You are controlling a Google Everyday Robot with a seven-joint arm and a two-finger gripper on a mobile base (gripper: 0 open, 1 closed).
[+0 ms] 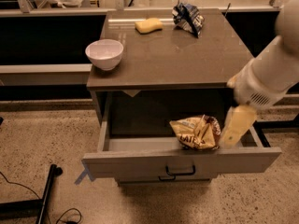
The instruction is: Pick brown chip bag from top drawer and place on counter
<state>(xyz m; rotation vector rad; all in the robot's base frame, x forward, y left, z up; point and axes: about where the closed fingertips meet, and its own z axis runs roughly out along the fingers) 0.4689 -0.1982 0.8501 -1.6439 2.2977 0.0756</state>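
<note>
The brown chip bag (197, 132) has a rounded, bulging body (190, 129), so it will stay puffed up when the robot's gripper lifts it from the drawer.
The brown chip bag (197, 131) lies crumpled in the right half of the open top drawer (182, 161), near its front panel. The counter (173, 50) is the grey-brown top of the cabinet above the drawer. My gripper (236, 127) hangs from the white arm (271, 71) at the right and reaches down into the drawer, just right of the bag. A cream finger (237, 125) stands next to the bag's right edge.
On the counter stand a white bowl (104, 53) at the front left, a yellow sponge (149, 25) at the back and a blue-and-white bag (188, 17) at the back right. A black stand leg (46, 195) and cables lie on the floor at the left.
</note>
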